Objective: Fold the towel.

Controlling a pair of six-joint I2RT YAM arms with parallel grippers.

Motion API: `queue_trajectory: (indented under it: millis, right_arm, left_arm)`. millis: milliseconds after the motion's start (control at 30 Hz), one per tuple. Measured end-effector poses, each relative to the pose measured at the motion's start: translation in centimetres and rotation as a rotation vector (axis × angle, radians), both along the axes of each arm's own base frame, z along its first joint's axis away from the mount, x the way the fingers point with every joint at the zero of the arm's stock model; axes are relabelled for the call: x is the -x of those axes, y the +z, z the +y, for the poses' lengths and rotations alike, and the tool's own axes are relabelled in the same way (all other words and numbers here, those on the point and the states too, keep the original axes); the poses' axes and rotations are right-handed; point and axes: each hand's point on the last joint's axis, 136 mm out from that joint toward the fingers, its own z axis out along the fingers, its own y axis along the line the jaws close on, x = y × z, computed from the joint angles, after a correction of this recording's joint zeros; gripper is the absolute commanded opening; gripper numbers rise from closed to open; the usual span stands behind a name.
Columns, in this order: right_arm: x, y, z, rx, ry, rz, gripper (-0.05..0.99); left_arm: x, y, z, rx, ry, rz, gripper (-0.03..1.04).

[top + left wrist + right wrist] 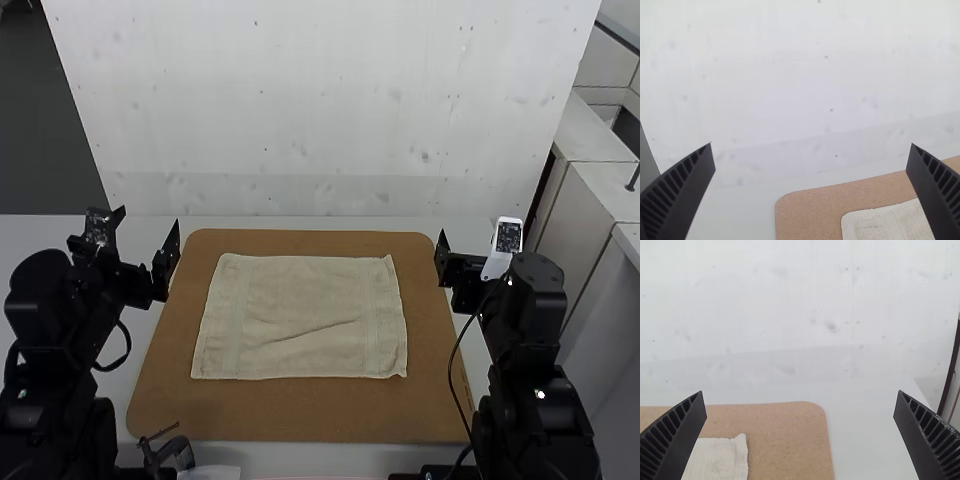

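I expect the flat beige towel (pixel 300 290) to fold over into a wide piece when I carry its far corners toward the near edge, because it lies spread out with its longer sides running left to right.
The beige towel (pixel 300 315) lies spread flat on the brown board, with a slight crease near its middle. Left of the towel, my left gripper (pixel 148 232) stands open above the board's left edge. On the other side, my right gripper (pixel 474 240) is open by the board's right edge. In the left wrist view my left gripper (pixel 811 147) has its fingers wide apart, and a corner of the towel (pixel 890 224) shows beyond. My right gripper (pixel 800 392) is likewise spread wide in the right wrist view, with another towel corner (pixel 717 460) visible. Neither gripper touches the towel.
The brown board (pixel 300 415) rests on a white table (pixel 320 222). A white upright panel (pixel 320 110) rises behind the table. A small dark object (pixel 168 452) is at the near left edge, and a cable (pixel 455 370) hangs beside the right arm.
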Motion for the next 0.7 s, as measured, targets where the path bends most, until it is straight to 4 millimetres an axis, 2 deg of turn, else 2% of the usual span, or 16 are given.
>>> queue_trajectory:
  millis: [233,600,700]
  right_arm:
    - [0.0,-0.3,0.4,-0.006,0.019,0.012,0.96]
    - [0.0,-0.3,0.3,-0.008,0.014,0.012,0.96]
    - [0.0,-0.3,0.0,-0.006,-0.005,0.011,0.96]
  left_arm:
    - [-0.1,-0.1,1.1,0.033,0.064,0.006,0.97]
    - [-0.1,-0.1,1.5,0.043,0.088,0.006,0.98]
    - [-0.1,-0.9,1.5,0.041,0.088,0.039,0.99]
